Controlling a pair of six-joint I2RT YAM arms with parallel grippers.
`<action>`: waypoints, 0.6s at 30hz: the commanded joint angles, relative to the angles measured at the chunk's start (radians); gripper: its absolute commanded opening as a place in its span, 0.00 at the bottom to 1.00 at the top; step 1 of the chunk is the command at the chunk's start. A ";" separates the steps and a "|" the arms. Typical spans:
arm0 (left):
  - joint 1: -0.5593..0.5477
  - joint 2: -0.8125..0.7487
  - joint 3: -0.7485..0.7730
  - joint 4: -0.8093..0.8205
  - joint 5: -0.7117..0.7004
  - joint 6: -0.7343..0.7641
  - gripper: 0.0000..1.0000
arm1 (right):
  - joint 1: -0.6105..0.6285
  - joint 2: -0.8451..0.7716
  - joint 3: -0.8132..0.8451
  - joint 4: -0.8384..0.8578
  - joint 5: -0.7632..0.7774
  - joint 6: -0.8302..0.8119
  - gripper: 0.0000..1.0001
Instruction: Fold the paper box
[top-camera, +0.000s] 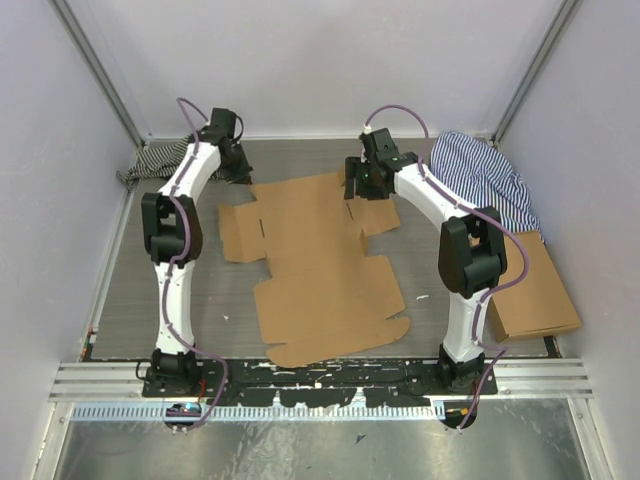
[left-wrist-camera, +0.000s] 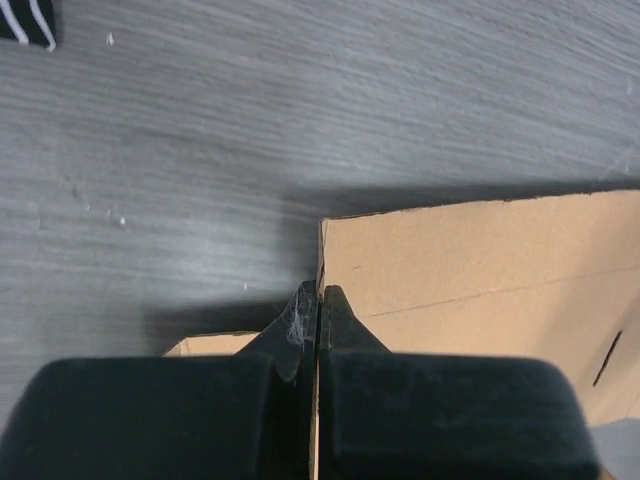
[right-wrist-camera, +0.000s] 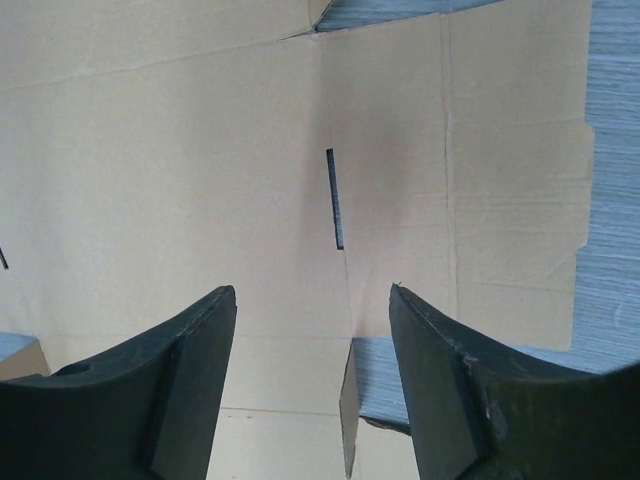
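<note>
The far panel's corner edge (top-camera: 256, 188) is pinched between my left gripper's closed fingers, so I should go on tilting the panel up until my right gripper has hold of the other end (top-camera: 340, 178).
The paper box (top-camera: 310, 260) lies as a flat brown die-cut sheet in the middle of the table. My left gripper (top-camera: 236, 166) is at its far left corner. In the left wrist view the left gripper (left-wrist-camera: 318, 292) is shut, with a thin edge of a cardboard flap (left-wrist-camera: 470, 260) running in between its fingers. My right gripper (top-camera: 365, 186) is over the sheet's far right part. In the right wrist view it (right-wrist-camera: 310, 292) is open above the cardboard (right-wrist-camera: 200, 170), near a slit (right-wrist-camera: 335, 198). A small raised flap edge (right-wrist-camera: 348, 410) stands between its jaws.
A striped cloth (top-camera: 155, 160) lies at the far left, another striped cloth (top-camera: 485, 180) at the far right. A closed brown cardboard box (top-camera: 530, 290) lies by the right wall. Grey walls enclose the table on three sides.
</note>
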 joint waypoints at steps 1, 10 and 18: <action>-0.003 -0.179 -0.084 0.085 0.058 0.062 0.00 | 0.003 -0.094 0.062 -0.010 0.022 0.006 0.68; -0.089 -0.376 -0.142 0.027 -0.045 0.256 0.00 | 0.002 -0.180 0.106 -0.063 0.049 -0.038 0.71; -0.223 -0.650 -0.429 0.181 -0.304 0.372 0.00 | -0.007 -0.328 0.066 -0.094 0.061 -0.076 0.73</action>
